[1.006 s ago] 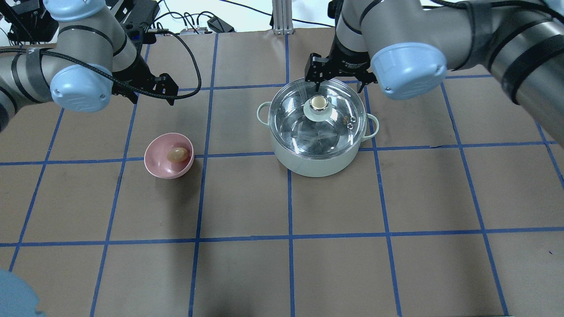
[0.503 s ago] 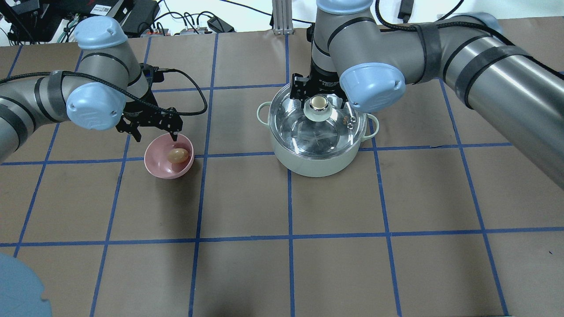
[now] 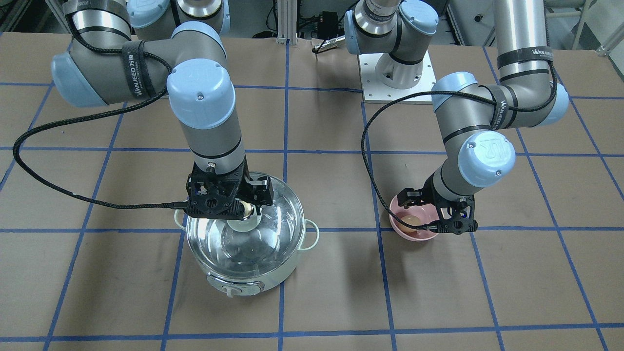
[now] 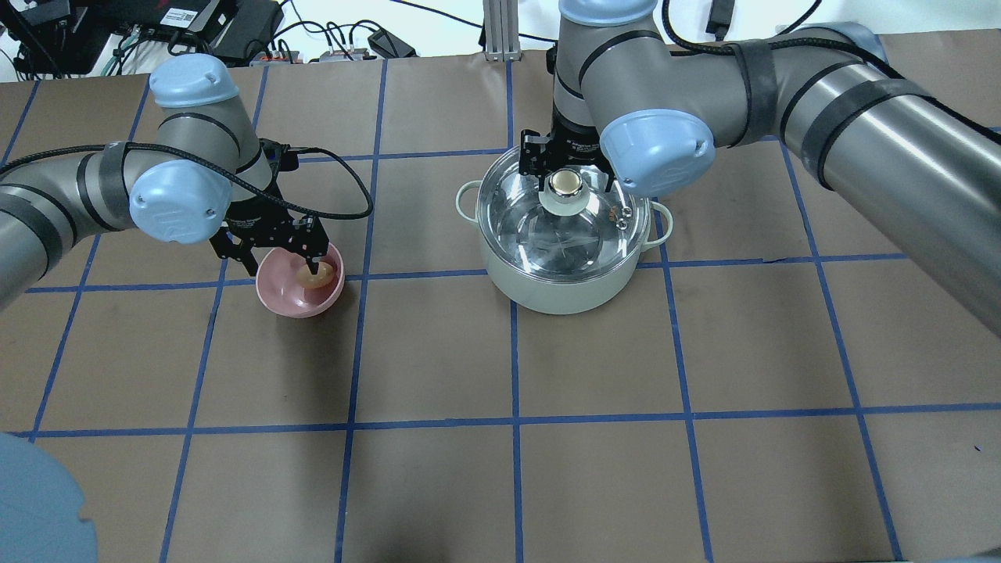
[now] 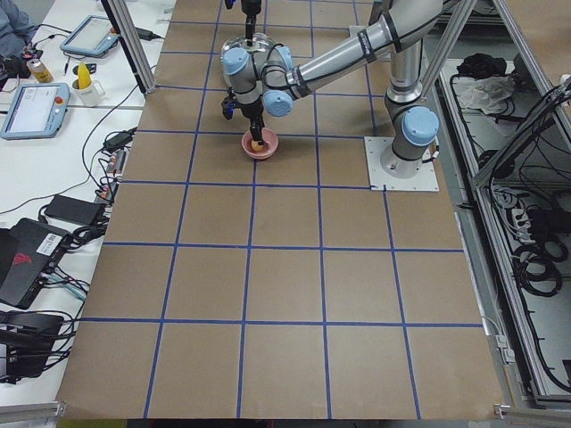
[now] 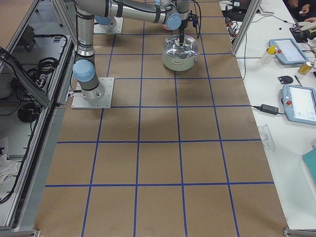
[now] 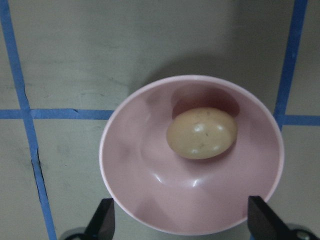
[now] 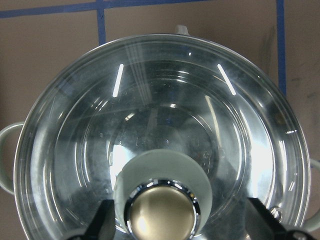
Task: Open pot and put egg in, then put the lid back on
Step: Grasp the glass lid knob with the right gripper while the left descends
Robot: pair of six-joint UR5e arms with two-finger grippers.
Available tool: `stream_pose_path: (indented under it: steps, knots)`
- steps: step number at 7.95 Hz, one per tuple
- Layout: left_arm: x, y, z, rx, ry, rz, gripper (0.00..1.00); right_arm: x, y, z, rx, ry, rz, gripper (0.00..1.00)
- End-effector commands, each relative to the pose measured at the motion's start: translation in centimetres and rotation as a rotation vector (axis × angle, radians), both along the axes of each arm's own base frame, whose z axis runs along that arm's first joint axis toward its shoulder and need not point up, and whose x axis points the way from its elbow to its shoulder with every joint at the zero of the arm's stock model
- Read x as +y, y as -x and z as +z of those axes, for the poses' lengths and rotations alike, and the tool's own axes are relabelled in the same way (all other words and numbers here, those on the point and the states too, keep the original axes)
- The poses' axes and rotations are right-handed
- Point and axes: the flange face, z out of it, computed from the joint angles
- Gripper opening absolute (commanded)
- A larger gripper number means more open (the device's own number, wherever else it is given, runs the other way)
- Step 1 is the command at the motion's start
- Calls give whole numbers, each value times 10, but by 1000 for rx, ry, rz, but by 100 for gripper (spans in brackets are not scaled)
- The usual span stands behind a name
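The glass lid lets only shiny steel rings (image 3: 250, 251) show through, so I should expect an empty pot (image 3: 279, 275) when I lift the lid.
The pot (image 4: 565, 295) stands at centre right with the glass lid (image 4: 547, 234) on it. My right gripper (image 4: 568, 173) is open, a finger on each side of the lid's cream knob (image 4: 565, 184), not closed on it; the right wrist view shows the knob (image 8: 161, 210) between the fingertips (image 8: 102, 223). The egg (image 4: 319, 274) lies in the pink bowl (image 4: 291, 301). My left gripper (image 4: 280, 262) is open just above the bowl. In the left wrist view the egg (image 7: 202, 133) lies ahead of the fingertips (image 7: 260, 223), which span the bowl (image 7: 120, 190).
Brown paper with blue tape lines (image 4: 512, 426) covers the table. Cables and boxes (image 4: 235, 31) lie past the far edge. The pot's front knob (image 3: 233, 290) faces the operators' side. Side tables with tablets (image 6: 301, 103) stand off the table's end.
My left gripper has moved down and toward the front over the pink bowl, from beside its far rim. My right gripper has settled a little around the lid knob.
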Motion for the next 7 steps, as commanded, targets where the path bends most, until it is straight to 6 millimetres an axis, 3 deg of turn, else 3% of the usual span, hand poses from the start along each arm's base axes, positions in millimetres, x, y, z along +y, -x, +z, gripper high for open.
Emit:
stream_pose_path:
  steps: [1, 6, 7]
  knots:
    - [1, 0, -11, 7, -20, -1, 94, -1, 0, 1, -5, 3, -16, 85]
    - [-3, 0, -21, 14, -38, -41, 95, -6, -3, -5, -18, 10, -17, 86]
    - [-4, 0, -21, 15, -40, -44, 96, -6, -3, -4, -18, 12, -14, 81]
